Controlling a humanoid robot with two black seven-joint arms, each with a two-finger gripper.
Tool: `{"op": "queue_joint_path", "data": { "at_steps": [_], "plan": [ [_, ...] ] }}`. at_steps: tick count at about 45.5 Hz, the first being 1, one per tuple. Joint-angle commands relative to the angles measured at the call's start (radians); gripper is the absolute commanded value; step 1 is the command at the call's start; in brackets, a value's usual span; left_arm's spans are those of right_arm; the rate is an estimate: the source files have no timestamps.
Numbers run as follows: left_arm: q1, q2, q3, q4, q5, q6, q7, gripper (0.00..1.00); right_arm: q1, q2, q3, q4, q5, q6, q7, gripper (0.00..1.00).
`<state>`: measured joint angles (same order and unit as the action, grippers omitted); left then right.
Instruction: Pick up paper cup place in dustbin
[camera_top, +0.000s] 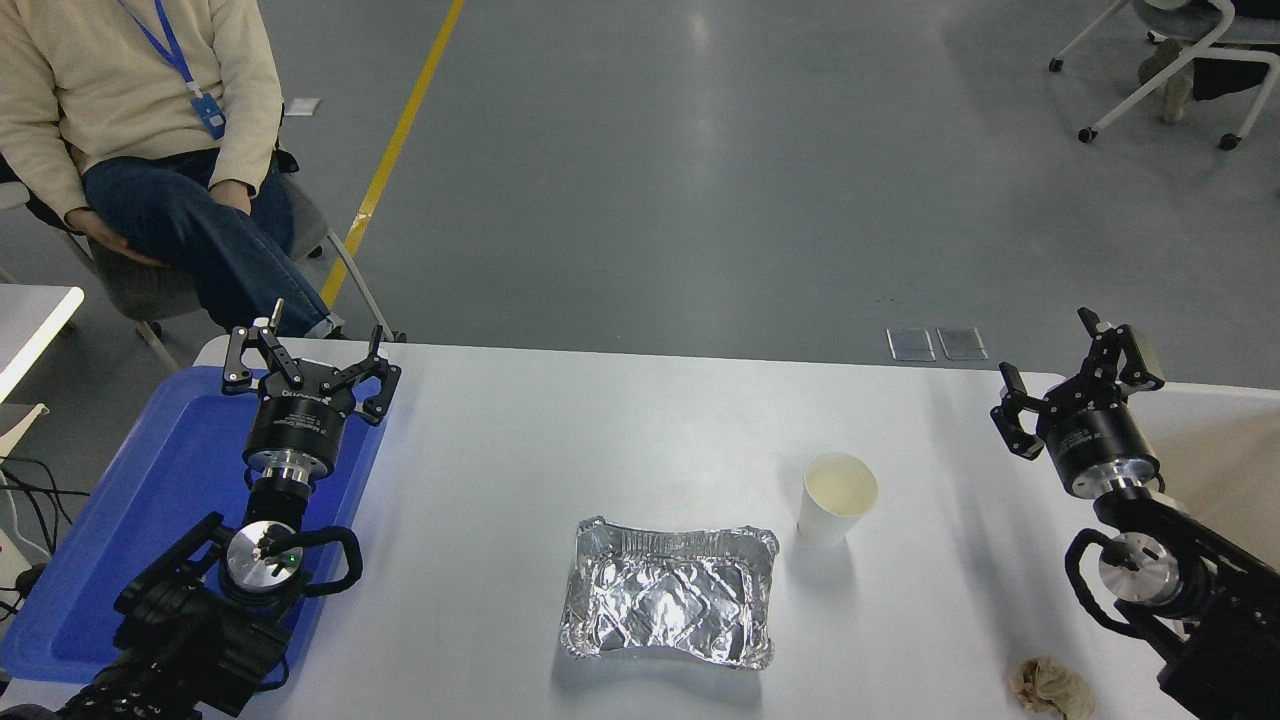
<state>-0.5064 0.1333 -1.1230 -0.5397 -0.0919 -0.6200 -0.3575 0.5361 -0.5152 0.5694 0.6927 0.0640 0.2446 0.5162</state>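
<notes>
The paper cup's opening (841, 484) shows just plain cream inside, so I expect the paper cup to be empty and to stay free of spills when I carry it at a tilt.
The paper cup (838, 497), white with a cream inside, stands upright on the white table (600, 440), right of centre. The dustbin (1222, 393) is at the right edge, showing a white rim and a beige inside, partly hidden behind my right arm. My right gripper (1050, 352) is open and empty, to the right of the cup and beyond it, well apart from it, by the dustbin's far-left corner. My left gripper (308, 352) is open and empty, parked over the blue tray at the left.
A crinkled foil tray (670, 592) lies just left of the cup, nearer to me. A blue tray (130, 510) lies at the left edge. A crumpled brown paper wad (1050, 688) lies at the front right. A person (150, 110) sits at the far left.
</notes>
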Motion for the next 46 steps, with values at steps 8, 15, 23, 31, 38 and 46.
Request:
{"op": "queue_joint_path", "data": {
  "at_steps": [8,15,23,31,38,46],
  "plan": [
    [-0.001,-0.001,0.0,0.001,0.001,-0.001,0.002,1.0,0.405,-0.2,-0.847,0.096,0.103,0.012,-0.001,1.0],
    [-0.001,0.0,0.0,0.0,0.001,-0.001,0.002,1.0,0.545,-0.227,-1.092,0.12,0.085,0.053,-0.001,1.0],
    [-0.001,-0.001,0.0,0.0,0.001,0.0,0.002,1.0,0.715,-0.242,-1.333,0.172,-0.018,0.166,-0.001,1.0],
    [-0.001,0.0,0.0,0.0,0.001,0.0,0.002,1.0,0.967,-0.195,-1.681,0.238,-0.128,0.318,-0.001,1.0],
    [0.0,0.0,0.0,0.0,0.001,-0.001,0.002,1.0,1.099,-0.097,-1.873,0.261,-0.145,0.349,-0.001,1.0],
    [0.0,0.0,0.002,0.001,0.0,0.0,0.002,1.0,1.295,0.024,-1.994,0.332,-0.337,0.466,-0.002,1.0]
  ]
}}
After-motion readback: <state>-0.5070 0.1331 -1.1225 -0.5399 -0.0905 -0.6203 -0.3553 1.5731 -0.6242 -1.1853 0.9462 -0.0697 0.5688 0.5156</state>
